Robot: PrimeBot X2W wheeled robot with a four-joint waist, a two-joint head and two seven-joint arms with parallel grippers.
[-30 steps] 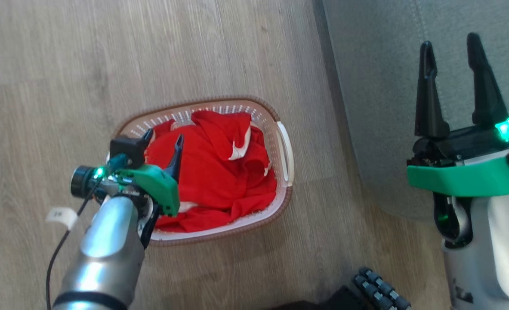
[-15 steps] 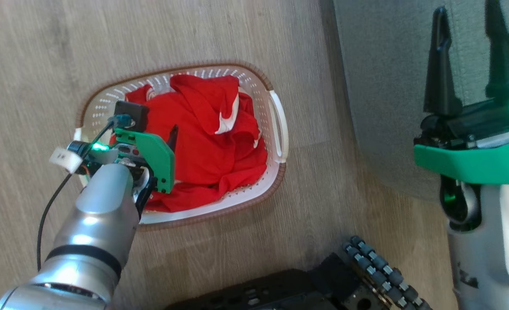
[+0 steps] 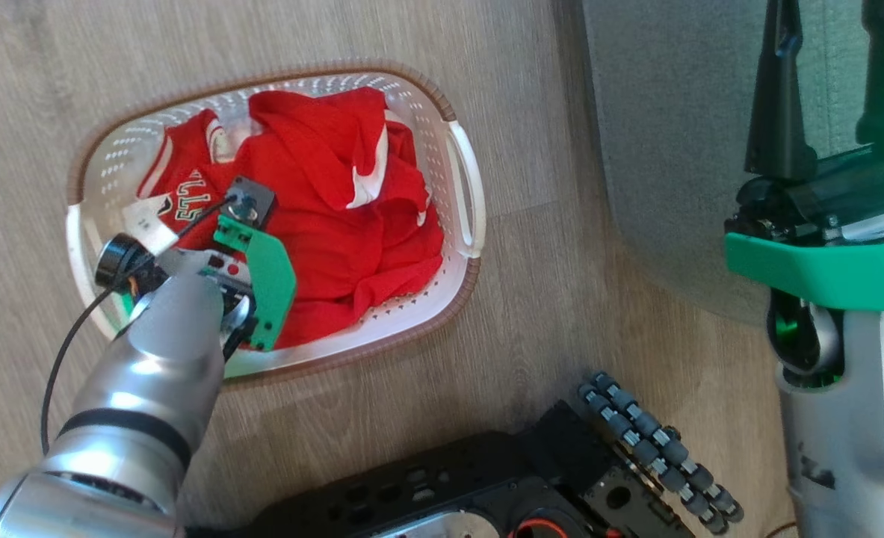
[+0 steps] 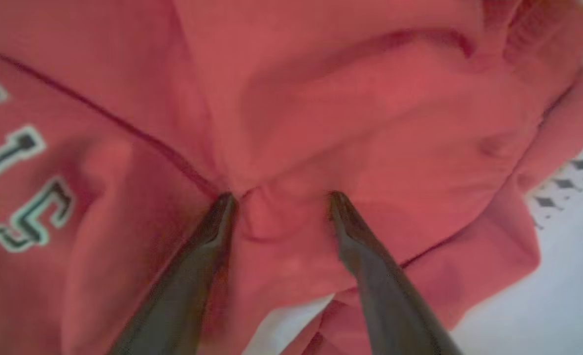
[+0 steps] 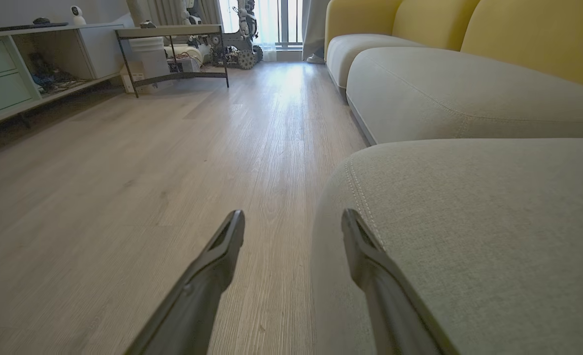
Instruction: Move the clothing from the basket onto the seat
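Note:
I expect another garment will stay in the basket when I take one out, because red cloth with white-striped trim shows beside the lettered red folds.
The cream basket with a brown rim stands on the wooden floor, holding the red clothing with white trim. My left gripper points down into the basket, its jaws open. Both fingertips press into the red clothing, and a small fold bunches between them. White lettering shows on one garment beside it. The basket's white wall shows at the lower right. My right gripper hangs open and empty over the edge of the grey-green seat. The right gripper straddles the rounded corner of the seat.
My black base with roller wheels sits just below the basket. Bare wooden floor runs left of the sofa. Further cushions, yellow backrests, a shelf unit and a low table stand farther off.
The head camera has tilted, shifting the picture. My left gripper has sunk into the basket until its tips meet the clothing. The right gripper stays open by the seat.

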